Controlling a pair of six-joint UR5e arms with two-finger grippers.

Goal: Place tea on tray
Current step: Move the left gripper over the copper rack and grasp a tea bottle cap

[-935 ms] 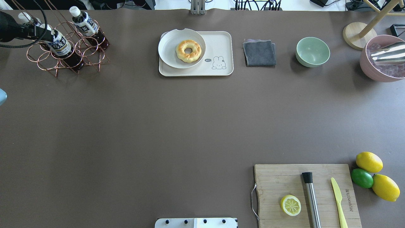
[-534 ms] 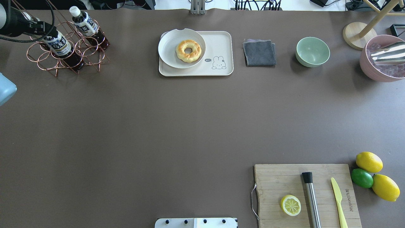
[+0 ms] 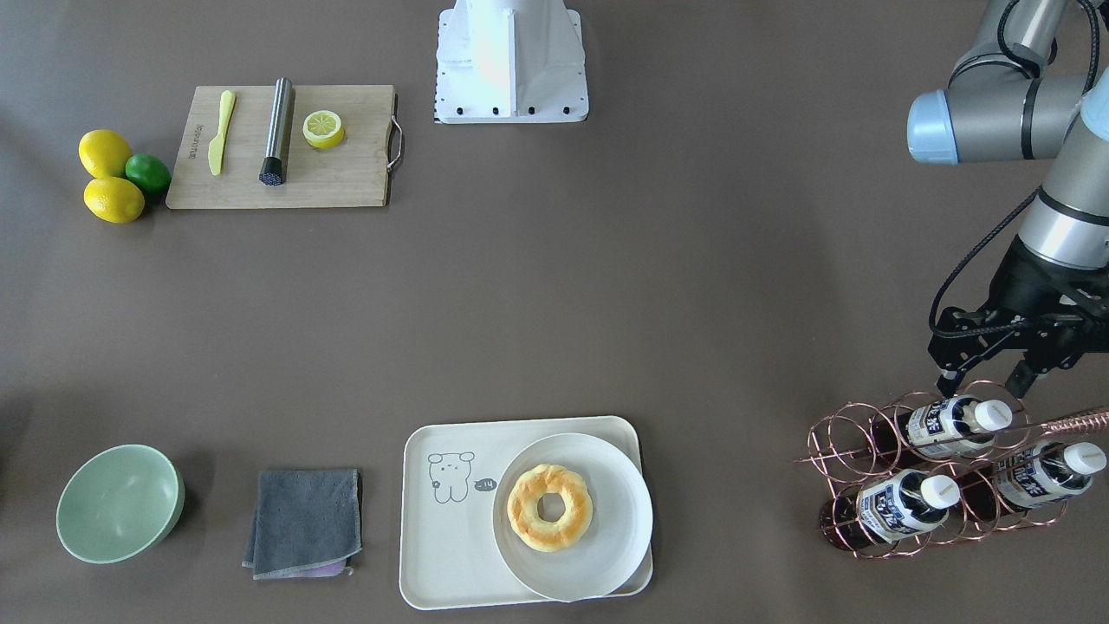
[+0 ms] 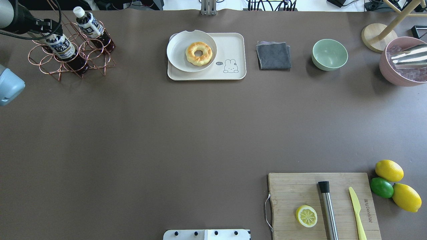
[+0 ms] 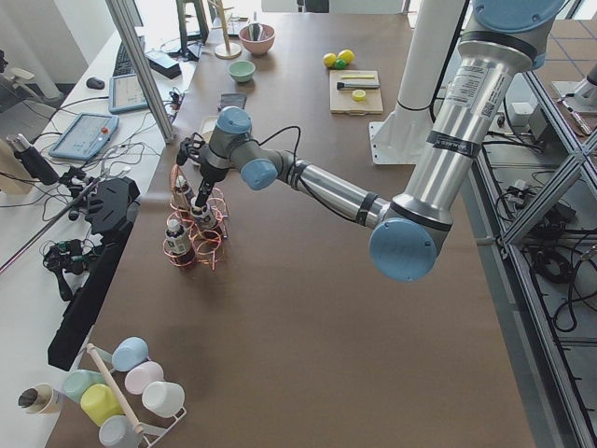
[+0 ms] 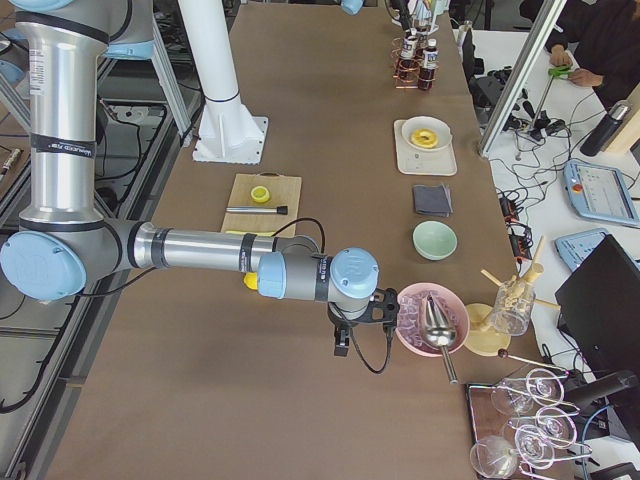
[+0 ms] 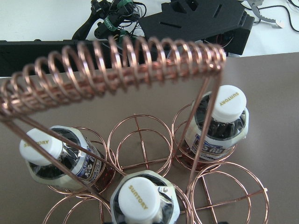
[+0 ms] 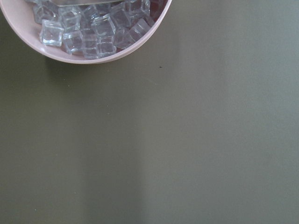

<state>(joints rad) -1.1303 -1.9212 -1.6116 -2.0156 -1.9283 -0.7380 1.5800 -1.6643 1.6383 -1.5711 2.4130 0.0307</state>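
Note:
The tea bottle [image 3: 954, 425] has open wire rings [image 3: 902, 426] around it, so the tea bottle will slide out when I lift it, and the copper rack will stay where it is.
Three look-alike tea bottles lean in a copper wire rack [image 3: 866, 451] at the table's far left. The one nearest the robot [image 3: 949, 425] also shows in the overhead view [image 4: 63, 50] and bottom centre in the left wrist view [image 7: 138, 198]. My left gripper [image 3: 982, 379] is open and empty, its fingers apart just above that bottle's cap; it also shows in the overhead view [image 4: 52, 29]. The cream tray [image 3: 442, 555] lies at the far middle [image 4: 233, 46]. My right gripper [image 6: 360, 322] shows only in the exterior right view; I cannot tell whether it is open or shut.
A white plate [image 4: 176, 50] with a donut [image 4: 198, 53] fills the tray's left half. A grey cloth [image 4: 273, 55], a green bowl [image 4: 329, 54] and a pink bowl of ice [image 4: 397, 76] stand along the far side. A cutting board [image 4: 293, 190] lies front right.
My left gripper has shifted slightly right and toward the far edge over the rack. The left arm's blue elbow has come further into view. The bottles have not moved.

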